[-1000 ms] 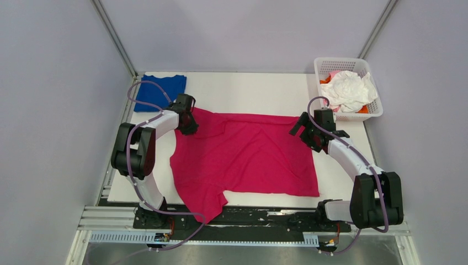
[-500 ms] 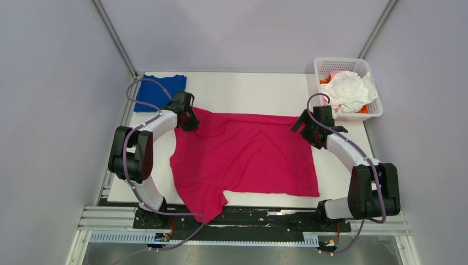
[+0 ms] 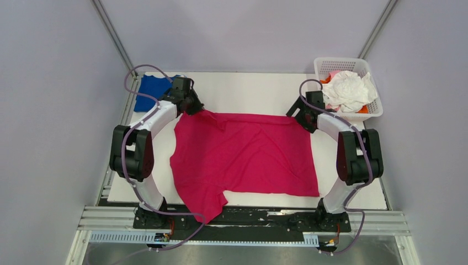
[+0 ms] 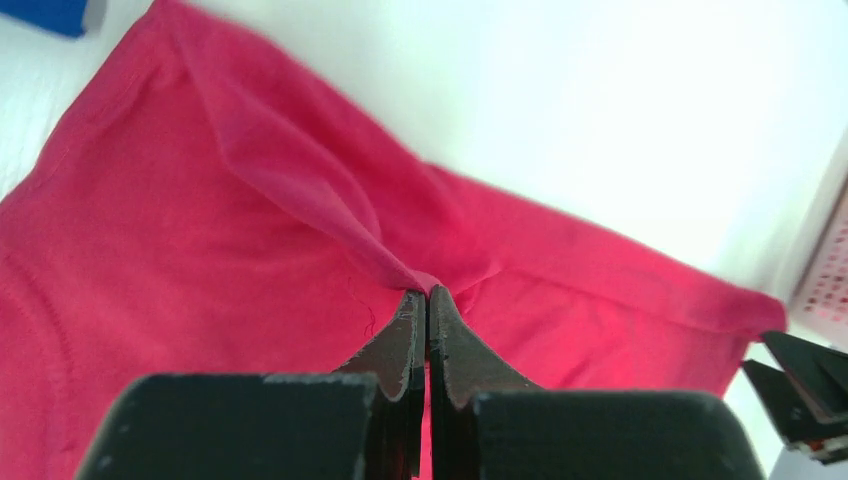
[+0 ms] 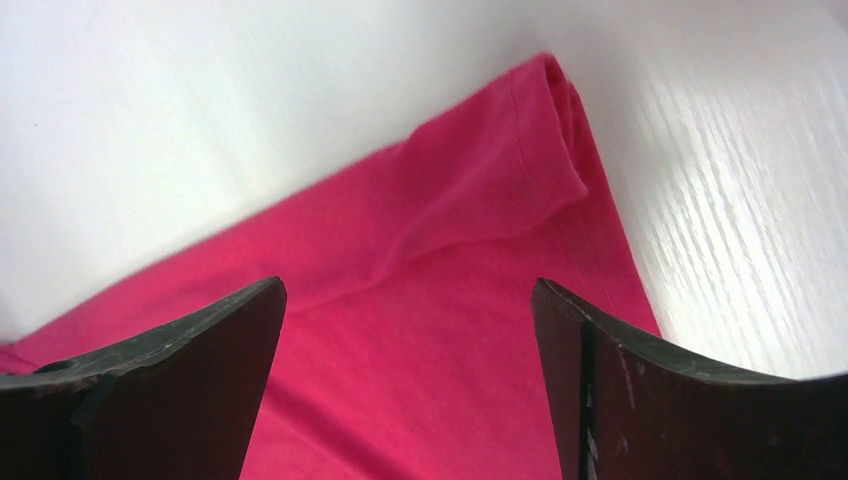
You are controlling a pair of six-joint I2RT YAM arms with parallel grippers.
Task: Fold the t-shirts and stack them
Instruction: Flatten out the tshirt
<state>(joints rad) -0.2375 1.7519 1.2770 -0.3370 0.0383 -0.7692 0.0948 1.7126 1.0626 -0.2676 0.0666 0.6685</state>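
The pink t-shirt's folded sleeve (image 3: 214, 120) is pinched in my left gripper and the table (image 3: 218, 93) beyond is clear, so I should go on pulling that way until the sleeve is spread out, then let go.
A magenta-pink t-shirt (image 3: 245, 157) lies spread on the white table (image 3: 248, 91), one sleeve hanging over the near edge. My left gripper (image 3: 194, 109) is shut on the shirt's far left corner; in the left wrist view the closed jaws pinch a ridge of pink cloth (image 4: 425, 290). My right gripper (image 3: 298, 118) is open over the shirt's far right corner (image 5: 545, 130), jaws wide apart with nothing between them. A folded royal blue t-shirt (image 3: 153, 88) lies at the far left corner, partly behind the left arm.
A white lattice basket (image 3: 338, 65) at the far right holds crumpled white (image 3: 349, 88), pale pink and orange shirts. It stands just beyond the right arm. Grey walls enclose the table on three sides.
Both grippers have moved toward the far edge. The left one has drawn the shirt's far left corner away from me; the right one has shifted back to the far right corner.
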